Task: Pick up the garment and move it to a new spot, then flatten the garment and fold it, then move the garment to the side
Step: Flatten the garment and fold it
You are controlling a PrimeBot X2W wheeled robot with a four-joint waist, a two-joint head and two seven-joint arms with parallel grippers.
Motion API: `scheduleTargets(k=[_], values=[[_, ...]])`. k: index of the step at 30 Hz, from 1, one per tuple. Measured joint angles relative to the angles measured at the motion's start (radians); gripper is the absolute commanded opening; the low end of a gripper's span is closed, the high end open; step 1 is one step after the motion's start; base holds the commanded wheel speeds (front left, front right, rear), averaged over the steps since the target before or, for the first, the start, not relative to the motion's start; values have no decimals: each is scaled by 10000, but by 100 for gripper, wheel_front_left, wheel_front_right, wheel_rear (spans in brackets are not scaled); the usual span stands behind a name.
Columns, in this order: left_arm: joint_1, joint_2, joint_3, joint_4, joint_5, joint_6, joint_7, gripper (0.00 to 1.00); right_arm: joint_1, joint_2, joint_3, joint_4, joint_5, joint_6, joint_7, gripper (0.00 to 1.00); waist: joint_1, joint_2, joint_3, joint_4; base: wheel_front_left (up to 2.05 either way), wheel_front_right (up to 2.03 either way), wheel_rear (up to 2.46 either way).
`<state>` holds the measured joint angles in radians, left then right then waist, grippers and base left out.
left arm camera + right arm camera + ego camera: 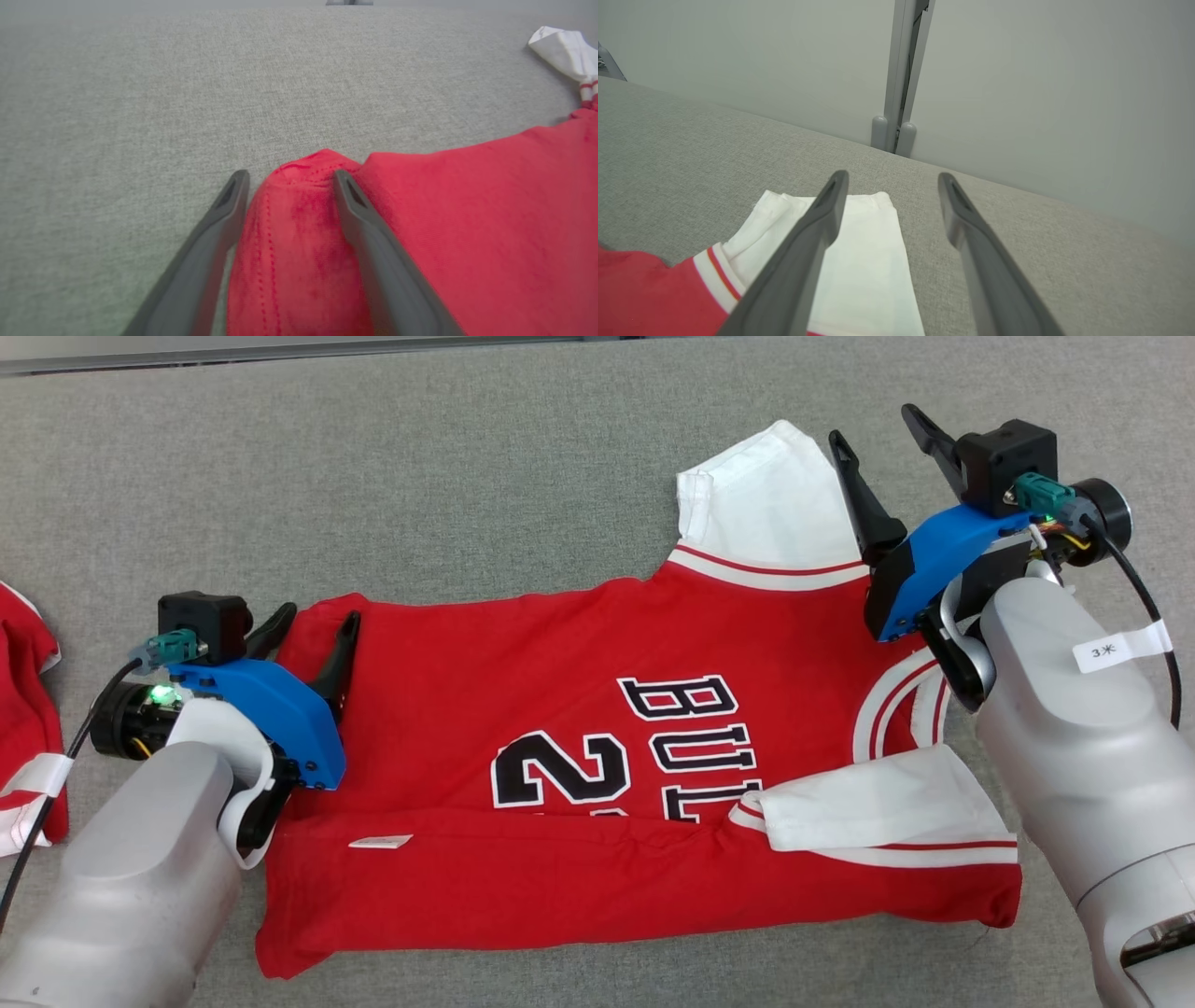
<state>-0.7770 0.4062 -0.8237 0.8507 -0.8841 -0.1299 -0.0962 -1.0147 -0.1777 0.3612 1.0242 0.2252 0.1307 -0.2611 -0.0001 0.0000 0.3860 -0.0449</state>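
Note:
A striped seam [770, 572] joins the far white sleeve and the garment's far edge [510, 603]. The garment's far edge should come along and cover part of the lettering when I fold the sleeve over.
The garment [560, 728] is a red jersey with white sleeves and black-and-white lettering, spread across the grey cloth surface [467, 476]. Its near edge is folded up over the front, and one white sleeve [878, 803] lies on that fold. My left gripper [319, 616] is open at the garment's far left corner; in the left wrist view the left gripper [290, 177] straddles a raised bump of red cloth [299, 233]. My right gripper [876, 425] hangs open above the far white sleeve [766, 495]. In the right wrist view the right gripper [893, 177] holds nothing, with the sleeve [868, 252] below its left finger.
Another red and white garment [28, 709] lies at the left edge of the surface. Pale wall panels [1017, 93] with a vertical joint rise behind the surface's far edge. A small white label [380, 842] lies on the folded red part.

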Motion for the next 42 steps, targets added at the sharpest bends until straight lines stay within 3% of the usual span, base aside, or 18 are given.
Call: scheduleTargets(k=[1, 2, 9, 19, 26, 38, 39, 40, 42], values=[[-43, -2, -77, 52, -63, 0, -36, 39, -45, -27, 31, 61, 15, 0, 0, 100, 0, 0, 7, 3, 0, 0, 0], [-78, -2, -188, 115, -71, 0, -130, 0, -72, -58, 79, 130, 23, 0, -2, 100, 0, 0, 11, 11, 0, 0, 0], [-277, -224, -746, 372, -230, 0, -786, 0, -388, -242, 431, 748, 203, 0, 59, 100, 1, 0, -18, 337, 0, 0, 0], [-589, -382, -1218, 71, -84, 0, -1517, 0, -1429, -621, 729, 1501, 522, 0, 986, 100, 1, 1, 268, 1006, 0, 0, 0], [-808, -514, -1208, -479, 263, 0, -1643, 0, -1987, -1047, 911, 2021, 761, 0, 1845, 100, 1, 1, 758, 1559, 0, 0, 0], [-905, -685, -303, -1402, 1141, 0, -1655, 0, -2556, -1333, 1154, 2387, 913, -2, 3024, 98, 1, 1, 1645, 2145, 0, 0, 0], [-900, -686, -257, -1417, 1197, 0, -1655, 0, -2578, -1287, 1154, 2387, 1022, -8, 3108, 62, 1, 0, 1662, 2150, 0, 0, 0], [-888, -686, -209, -1427, 1216, -2, -1655, 0, -2585, -1244, 1162, 2385, 1085, -13, 3196, 0, 1, 1, 1664, 2135, 0, 0, 0], [-845, -685, -71, -1440, 1298, -2, -1655, 0, -2605, -1124, 1227, 2382, 1212, -13, 3323, 0, 0, 0, 1646, 2078, 0, 0, 0]])
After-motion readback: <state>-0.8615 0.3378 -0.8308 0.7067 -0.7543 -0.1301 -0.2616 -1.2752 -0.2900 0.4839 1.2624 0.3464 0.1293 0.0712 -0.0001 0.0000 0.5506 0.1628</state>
